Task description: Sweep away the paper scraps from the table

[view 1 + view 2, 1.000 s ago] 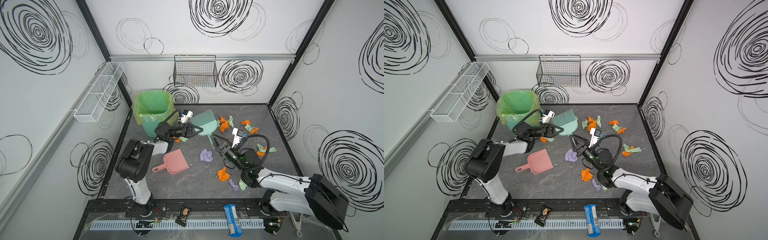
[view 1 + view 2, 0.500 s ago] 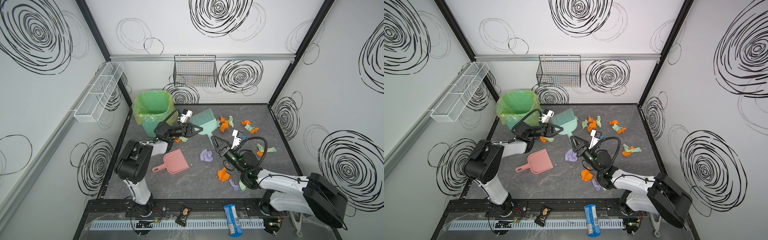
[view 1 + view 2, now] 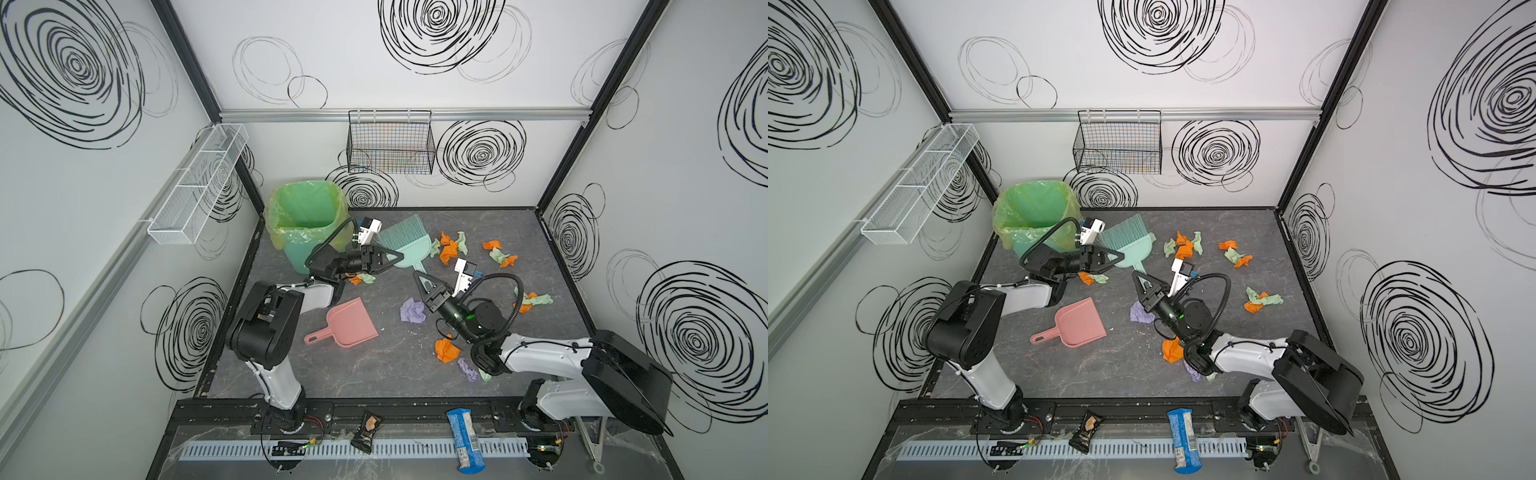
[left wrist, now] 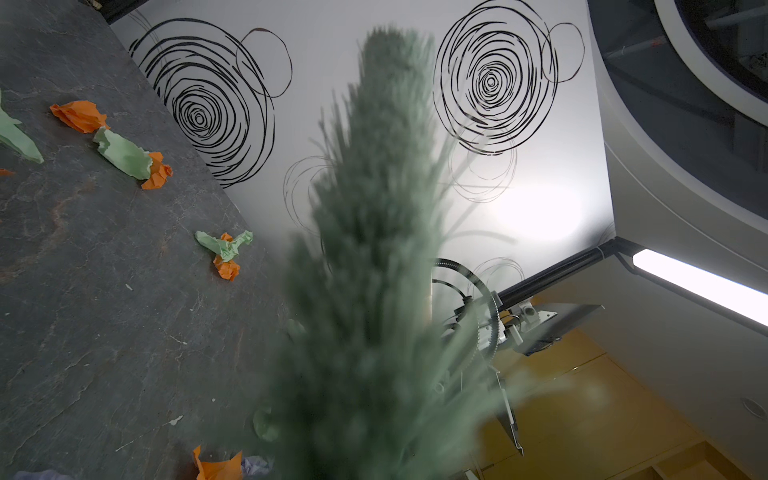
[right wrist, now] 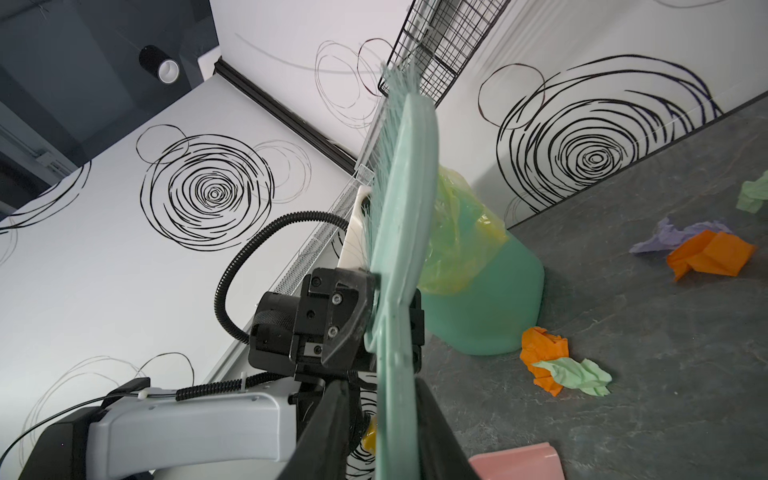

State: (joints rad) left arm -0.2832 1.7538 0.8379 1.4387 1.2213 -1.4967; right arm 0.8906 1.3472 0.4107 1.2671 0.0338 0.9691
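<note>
The brush's handle [image 5: 397,424] is slanted between my right gripper's open fingers. Next, I close them in line with the brush [image 5: 395,344] before my left gripper opens.
A teal brush [image 3: 405,245] [image 3: 1129,245] stands on edge above the table [image 3: 374,374], bristles toward the back wall. My left gripper [image 3: 388,258] [image 3: 1113,258] is shut on its neck; in the left wrist view blurred bristles [image 4: 374,249] hide the jaws. My right gripper [image 3: 420,279] [image 5: 382,386] is still open round the brush's handle [image 5: 395,415], which runs between its fingers. Paper scraps lie in clumps: orange and green [image 3: 448,249], [image 3: 498,253], [image 3: 534,300], [image 3: 360,278], a lavender wad [image 3: 412,311], an orange wad [image 3: 447,350].
A pink dustpan [image 3: 349,326] lies flat at the left centre. The green-lined bin [image 3: 305,224] stands in the back left corner. A dark snack packet [image 3: 366,432] and a blue wrapper [image 3: 465,440] lie on the front ledge. A wire basket [image 3: 390,145] hangs on the back wall.
My right gripper's jaws have narrowed but are still open round the brush handle. The left gripper and the brush have stayed put.
</note>
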